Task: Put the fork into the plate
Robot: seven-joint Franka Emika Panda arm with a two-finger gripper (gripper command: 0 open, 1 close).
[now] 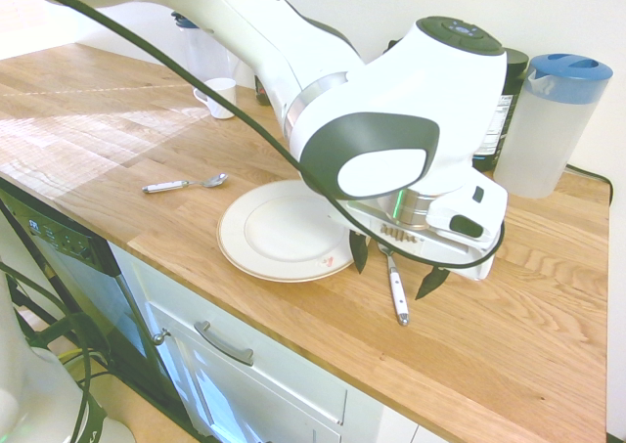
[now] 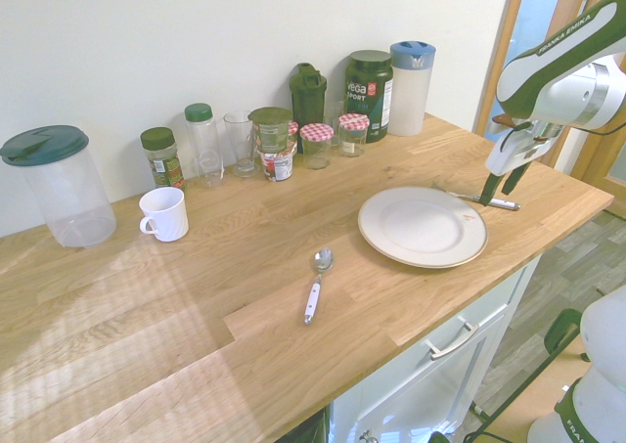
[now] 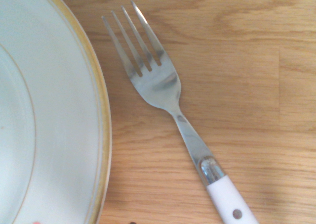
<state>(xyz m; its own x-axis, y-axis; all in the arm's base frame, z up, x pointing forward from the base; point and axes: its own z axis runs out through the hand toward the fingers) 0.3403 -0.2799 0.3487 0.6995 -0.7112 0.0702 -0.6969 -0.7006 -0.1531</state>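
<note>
The white handle (image 1: 398, 298) will turn straight between my gripper's open fingers when I close them on it, since it lies at a slant between them.
The fork (image 1: 396, 289) lies flat on the wooden counter just beside the plate (image 1: 284, 230), silver tines pointing away from the counter's front edge, white handle toward it. In the second exterior view the fork (image 2: 489, 201) sits to the right of the plate (image 2: 423, 226). My gripper (image 1: 393, 267) hangs open right over the fork, one dark finger on each side of its neck, tips close to the wood. From the side, the gripper (image 2: 499, 184) stands low above the fork with nothing held. The wrist view shows the fork (image 3: 163, 90) close up next to the plate rim (image 3: 101, 125).
A small spoon (image 2: 315, 285) lies on the counter left of the plate. A white mug (image 2: 162, 213), a lidded pitcher (image 2: 56, 184), jars, bottles and a blue-lidded jug (image 2: 410, 86) line the wall. The counter's front edge runs close by the fork.
</note>
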